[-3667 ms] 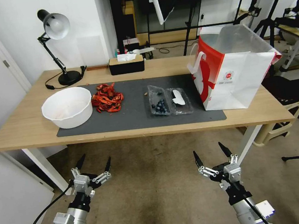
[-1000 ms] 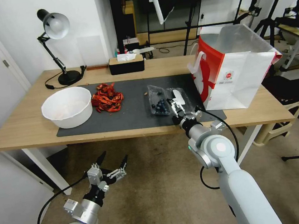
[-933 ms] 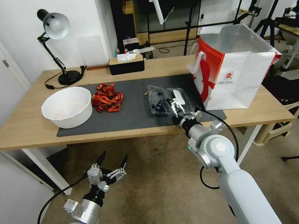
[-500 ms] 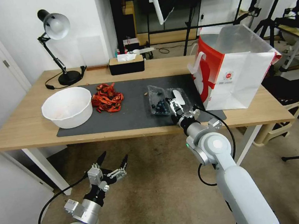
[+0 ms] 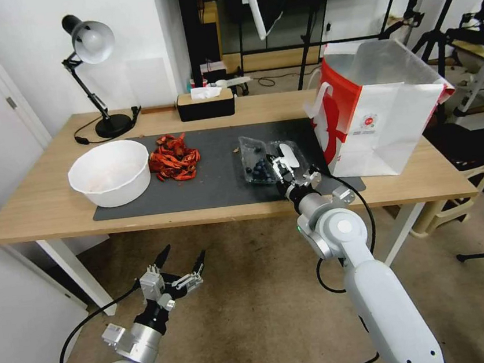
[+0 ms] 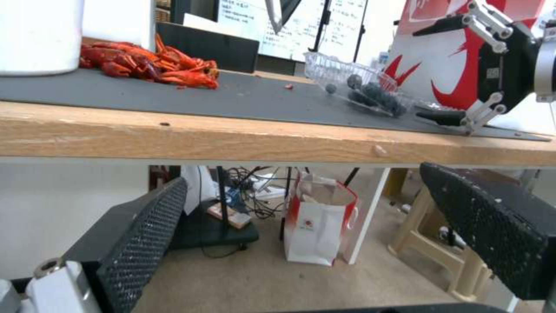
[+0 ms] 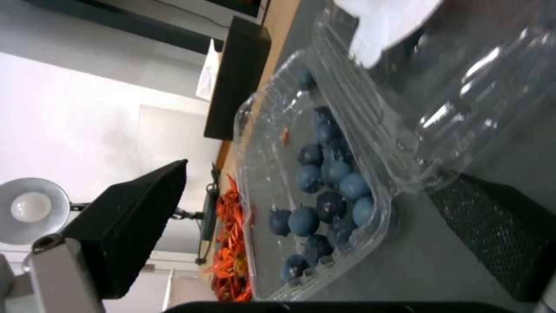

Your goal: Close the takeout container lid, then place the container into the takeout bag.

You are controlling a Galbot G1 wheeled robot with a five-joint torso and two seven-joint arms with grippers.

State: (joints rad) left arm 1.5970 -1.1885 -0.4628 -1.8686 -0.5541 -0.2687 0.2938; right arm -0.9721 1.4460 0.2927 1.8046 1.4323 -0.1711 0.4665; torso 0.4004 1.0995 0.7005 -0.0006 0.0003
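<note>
My gripper will make the blueberries (image 5: 262,172) bunch at the container's low end when it lifts the closed takeout container, because loose blueberries leave part of the container empty (image 5: 249,150).
The takeout container (image 5: 256,169) lies open on the dark mat, blueberries (image 7: 324,191) in its tray. Its lid (image 5: 291,155), clear with a white label, lies folded out toward the takeout bag (image 5: 386,118), which stands open at the mat's right end. My right gripper (image 5: 283,169) is open at the container's near edge. In the right wrist view one finger (image 7: 492,234) lies under the lid's (image 7: 463,87) edge and the other finger (image 7: 127,226) hangs over the tray side. My left gripper (image 5: 173,265) is open, parked low in front of the table.
A white bowl (image 5: 110,172) and a pile of red crayfish (image 5: 173,159) sit on the mat's left part. A desk lamp (image 5: 90,47) and a black tissue box (image 5: 205,105) stand at the back. A second paper bag (image 6: 319,226) stands under the table.
My right arm rose from its low parked pose to the table and pushed its open gripper forward to the lid's near edge. The left arm shifted slightly right, then stayed still.
</note>
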